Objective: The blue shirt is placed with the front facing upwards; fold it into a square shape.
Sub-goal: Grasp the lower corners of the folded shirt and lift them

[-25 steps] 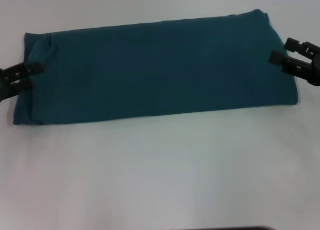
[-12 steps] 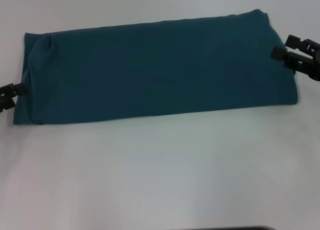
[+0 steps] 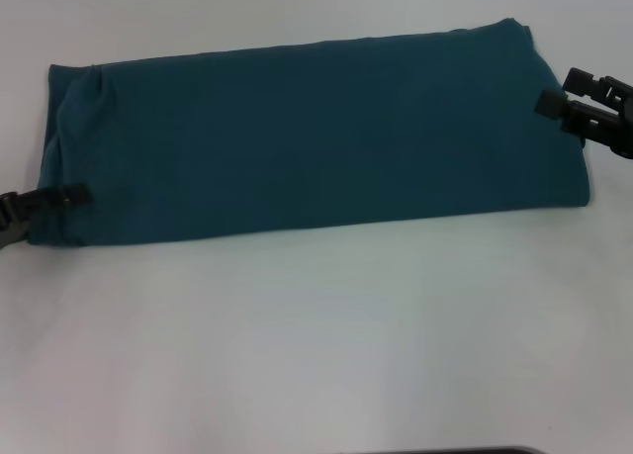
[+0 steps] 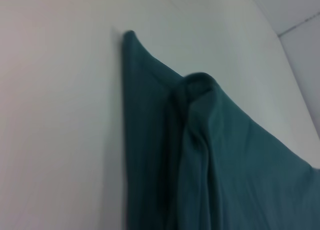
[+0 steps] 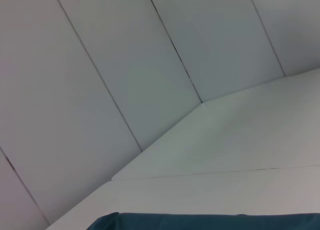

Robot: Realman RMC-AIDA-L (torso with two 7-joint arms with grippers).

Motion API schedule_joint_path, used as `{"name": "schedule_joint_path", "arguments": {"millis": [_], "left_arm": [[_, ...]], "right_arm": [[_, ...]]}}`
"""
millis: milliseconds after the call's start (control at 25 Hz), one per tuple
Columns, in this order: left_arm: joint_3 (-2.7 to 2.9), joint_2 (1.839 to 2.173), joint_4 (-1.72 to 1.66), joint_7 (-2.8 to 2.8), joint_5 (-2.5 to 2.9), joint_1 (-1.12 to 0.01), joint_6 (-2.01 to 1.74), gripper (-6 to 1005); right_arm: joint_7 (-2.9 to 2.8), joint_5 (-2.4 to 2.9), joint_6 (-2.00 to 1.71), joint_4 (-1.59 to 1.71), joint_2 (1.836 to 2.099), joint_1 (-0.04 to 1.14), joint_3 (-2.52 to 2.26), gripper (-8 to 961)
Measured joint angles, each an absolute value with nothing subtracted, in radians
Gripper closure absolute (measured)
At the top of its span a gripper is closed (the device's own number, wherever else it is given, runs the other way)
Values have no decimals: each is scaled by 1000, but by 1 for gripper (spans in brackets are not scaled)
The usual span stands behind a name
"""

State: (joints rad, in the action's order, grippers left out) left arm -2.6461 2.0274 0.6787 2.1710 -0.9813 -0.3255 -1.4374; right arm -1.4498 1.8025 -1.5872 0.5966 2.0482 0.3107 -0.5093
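Next, my right gripper takes hold of the shirt's near corner (image 3: 572,192) before both grippers pull the shirt closer, because the blue shirt is far back with wide table space in front (image 3: 326,335).
The blue shirt (image 3: 316,137) lies flat on the white table as a long folded strip, plain teal side up, running left to right. My left gripper (image 3: 54,197) reaches over the shirt's left end, close to its near corner. The left wrist view shows that end of the shirt (image 4: 200,155) with a bunched, rolled fold. My right gripper (image 3: 559,90) is open at the shirt's right end, near the middle of that end, one finger over the cloth's edge. The right wrist view shows only a thin band of the shirt (image 5: 200,221).
The white table (image 3: 316,335) stretches wide in front of the shirt. A dark edge (image 3: 445,451) shows at the bottom of the head view. Pale wall panels (image 5: 125,64) rise behind the table.
My left gripper left the middle of the shirt's left end, drew back, moved toward the near corner and came in over the cloth there. The right gripper hardly moved.
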Motion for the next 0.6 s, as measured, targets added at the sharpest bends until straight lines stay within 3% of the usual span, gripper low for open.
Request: {"name": "schedule_joint_path", "arguments": {"millis": [360, 480, 600], "left_arm": [[-2603, 2044, 690, 2254, -918, -378, -1423, 311], [-2608, 2041, 694, 2255, -923, -370, -1435, 322], [-2617, 2037, 711, 2254, -934, -362, -1468, 378]], "right_arm": [[-1488, 1811, -1592, 602, 2045, 303, -514, 113], [-1619, 1867, -1590, 646, 2023, 309, -518, 118], [-1926, 2023, -1585, 752, 1969, 334, -521, 123]]}}
